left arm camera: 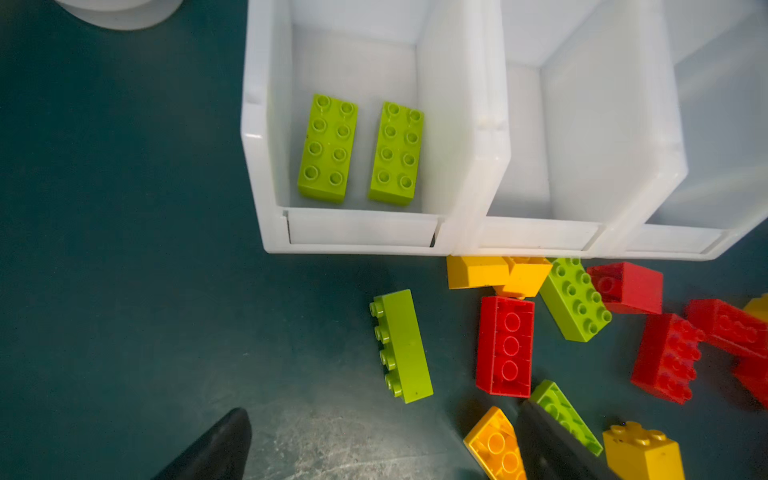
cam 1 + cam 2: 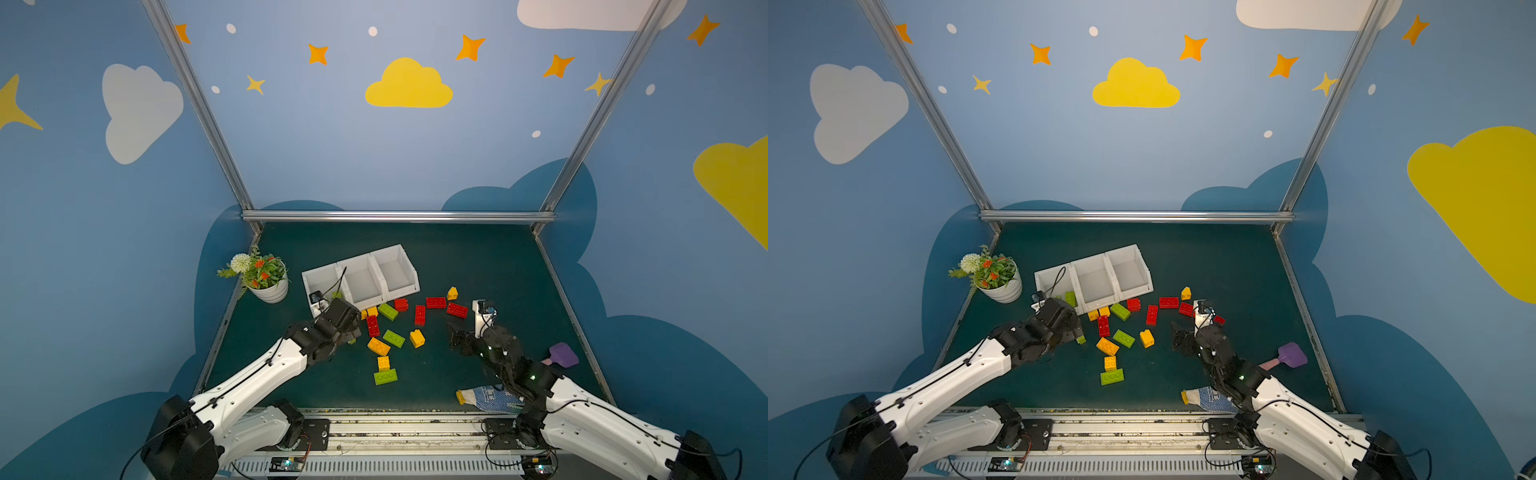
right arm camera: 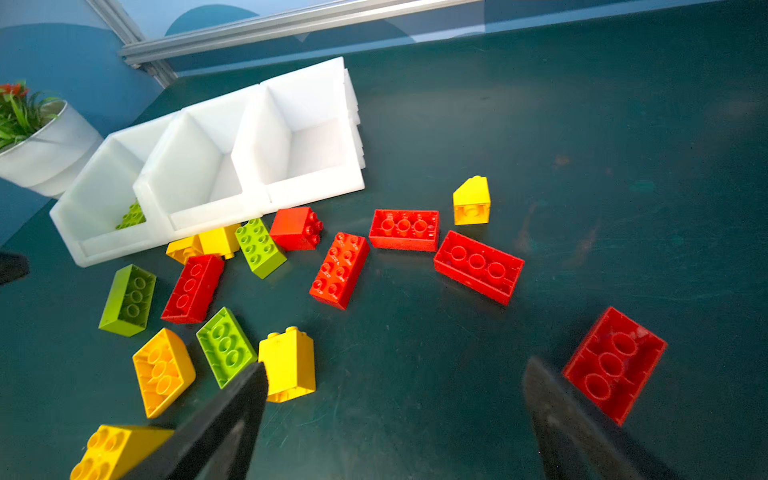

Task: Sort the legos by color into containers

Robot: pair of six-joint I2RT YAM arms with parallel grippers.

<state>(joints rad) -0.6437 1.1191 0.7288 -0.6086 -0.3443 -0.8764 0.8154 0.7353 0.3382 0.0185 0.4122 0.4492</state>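
The green lego [image 1: 405,345] on its side is far from the robot's right gripper, so the robot's left gripper should take it into the container of lime green legos [image 1: 361,152].
Three joined white containers [image 2: 405,290] stand at the back left of the mat. The leftmost container [image 1: 357,249] holds two lime green legos [image 1: 328,147]; the other two show only white floor. Red, yellow-orange and green legos [image 2: 394,338] lie loose in front of the containers. My left gripper [image 1: 384,413] hangs open over bare mat, just short of a green lego [image 1: 403,345] lying on its side. My right gripper [image 3: 395,365] is open over bare mat, with a yellow lego [image 3: 289,361] outside one finger and a red lego [image 3: 615,365] outside the other. Neither holds anything.
A white flower pot [image 2: 268,291] stands left of the containers. At the right edge lies a purple-and-pink toy [image 2: 561,355]. A blue-dotted white glove [image 2: 490,397] lies near the front, under the right arm. A metal rail [image 2: 399,216] bounds the back of the mat.
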